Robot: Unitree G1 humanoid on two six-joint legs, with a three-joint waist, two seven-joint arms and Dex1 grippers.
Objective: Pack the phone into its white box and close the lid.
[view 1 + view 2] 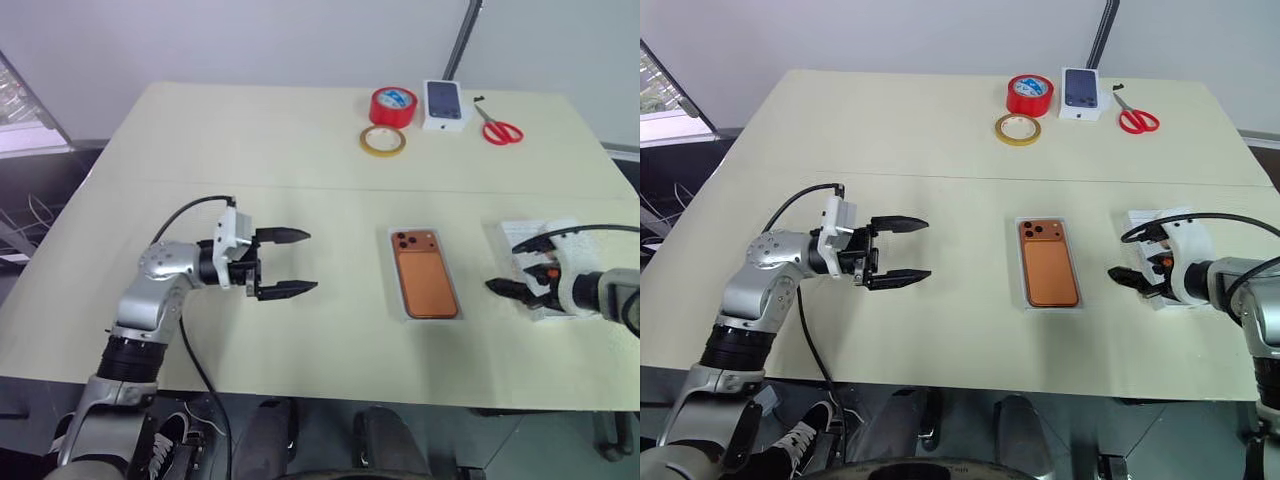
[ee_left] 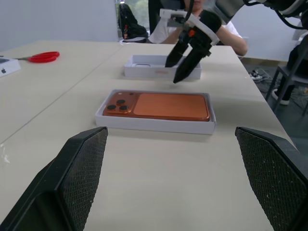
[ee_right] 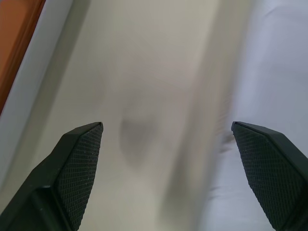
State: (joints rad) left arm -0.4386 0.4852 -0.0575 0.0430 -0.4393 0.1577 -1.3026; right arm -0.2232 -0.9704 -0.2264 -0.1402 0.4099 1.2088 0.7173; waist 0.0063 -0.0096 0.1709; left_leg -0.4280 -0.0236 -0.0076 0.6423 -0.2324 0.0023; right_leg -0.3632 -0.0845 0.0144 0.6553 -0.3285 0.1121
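Note:
My right gripper needs to pinch the lid (image 1: 518,231) by the rim (image 1: 515,264) facing the phone and flip it over before closing, because the lid lies rims up next to the box.
The orange phone (image 1: 426,274) lies face down, lenses up, inside the shallow white box (image 2: 154,124) at the table's middle right. To its right rests the white lid (image 1: 530,232), rims up. My right gripper (image 1: 503,266) hovers open over the lid's near-left edge, fingers angled down toward the table between lid and box. In the right wrist view the box's edge (image 3: 43,62) and the lid (image 3: 269,72) flank the bare table. My left gripper (image 1: 285,263) is open and empty, level, pointing right at the phone from a hand's length to its left.
At the table's far side sit a red tape roll (image 1: 393,105), a yellow tape ring (image 1: 383,140), a small white carton with a phone picture (image 1: 445,105) and red scissors (image 1: 500,130). A person (image 2: 231,33) sits beyond the table's right end.

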